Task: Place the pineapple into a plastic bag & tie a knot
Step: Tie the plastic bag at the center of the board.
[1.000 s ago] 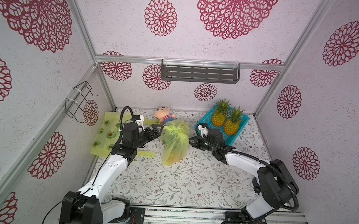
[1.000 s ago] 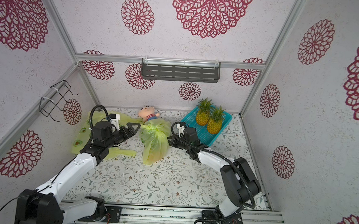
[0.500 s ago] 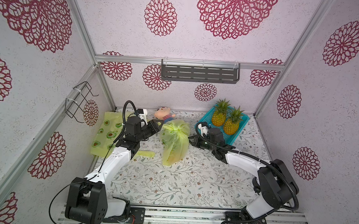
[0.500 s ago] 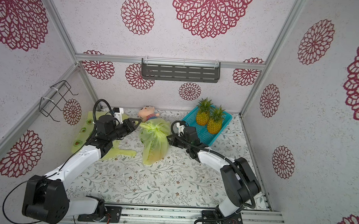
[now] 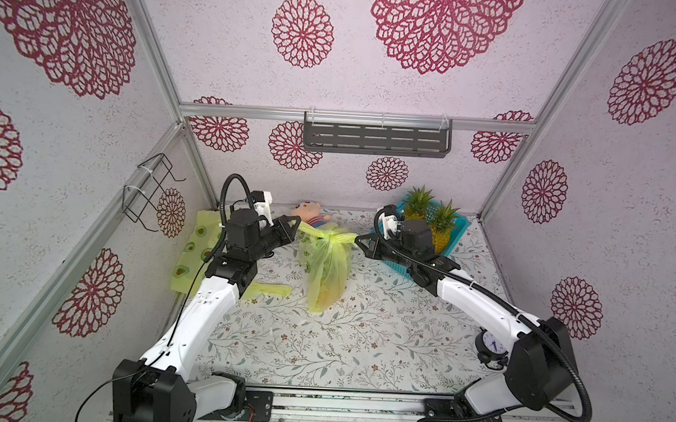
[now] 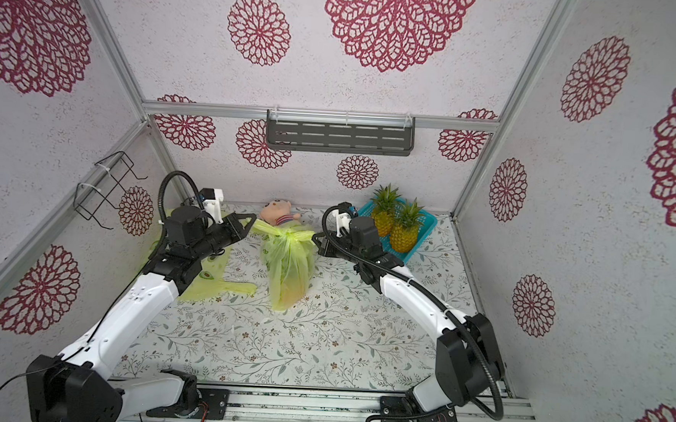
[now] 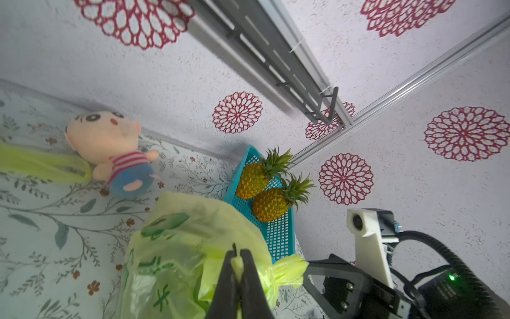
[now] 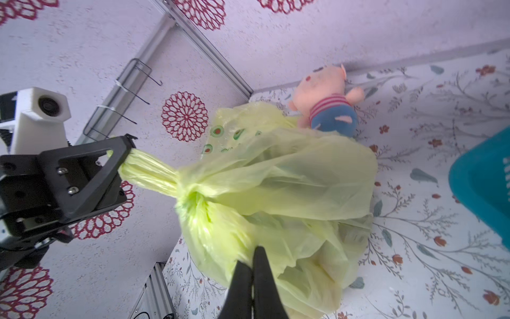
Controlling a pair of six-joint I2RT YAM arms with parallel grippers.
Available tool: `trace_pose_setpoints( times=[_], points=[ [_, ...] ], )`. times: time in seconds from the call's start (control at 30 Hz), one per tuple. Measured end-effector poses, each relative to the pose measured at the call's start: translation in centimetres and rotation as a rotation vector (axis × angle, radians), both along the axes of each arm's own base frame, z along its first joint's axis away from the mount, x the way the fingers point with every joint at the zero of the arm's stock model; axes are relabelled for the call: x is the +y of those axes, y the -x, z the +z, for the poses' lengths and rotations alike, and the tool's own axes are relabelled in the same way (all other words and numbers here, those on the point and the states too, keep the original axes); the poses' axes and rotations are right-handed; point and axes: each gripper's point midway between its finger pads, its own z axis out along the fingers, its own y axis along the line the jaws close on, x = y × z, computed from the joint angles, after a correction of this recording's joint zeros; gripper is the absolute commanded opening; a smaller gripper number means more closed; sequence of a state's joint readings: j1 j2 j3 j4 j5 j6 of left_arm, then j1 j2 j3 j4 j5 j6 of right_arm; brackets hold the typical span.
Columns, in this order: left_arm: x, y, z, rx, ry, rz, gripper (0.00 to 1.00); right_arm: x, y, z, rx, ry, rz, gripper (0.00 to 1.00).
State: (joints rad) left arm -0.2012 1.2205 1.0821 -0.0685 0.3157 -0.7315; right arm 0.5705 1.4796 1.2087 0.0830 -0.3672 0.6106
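The knot sits loosely gathered at the bag's neck, with my grippers close to it. I should bring both grippers down and pull the tails far apart.
A yellow-green plastic bag stands mid-table with its top gathered into a twisted knot. An orange-yellow pineapple shows dimly through its lower part. My left gripper is shut on the bag's left tail. My right gripper is shut on the right tail. The two tails run out level from the knot towards each gripper.
Two more pineapples stand in a teal basket at the back right, just behind the right arm. A plush doll lies behind the bag. Spare bags lie at left, a small clock at front right.
The left gripper, open a second ago, has moved in toward the bag's top and shut on its left tail. The right gripper has stayed shut on its tail.
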Motion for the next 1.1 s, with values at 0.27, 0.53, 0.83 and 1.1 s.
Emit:
trace_pose_setpoints(
  times=[0.27, 0.53, 0.83, 1.1],
  points=[
    [0.6, 1.2, 1.2, -0.026, -0.063, 0.0, 0.0, -1.3, 0.4, 1.9, -0.056, 0.028, -0.012, 0.0],
    [1.0, 2.1, -7.8, 0.147, -0.079, 0.01, 0.0, -3.2, 0.6, -5.8, 0.078, 0.12, -0.067, 0.0],
    [2.4, 3.5, -14.2, 0.259, -0.07, 0.05, 0.0, -6.3, 0.6, -11.6, 0.209, 0.147, -0.165, 0.0],
    [2.9, 2.5, -6.5, 0.114, -0.072, 0.052, 0.0, -5.8, -0.4, -5.6, 0.105, 0.093, -0.159, 0.0]
  ],
)
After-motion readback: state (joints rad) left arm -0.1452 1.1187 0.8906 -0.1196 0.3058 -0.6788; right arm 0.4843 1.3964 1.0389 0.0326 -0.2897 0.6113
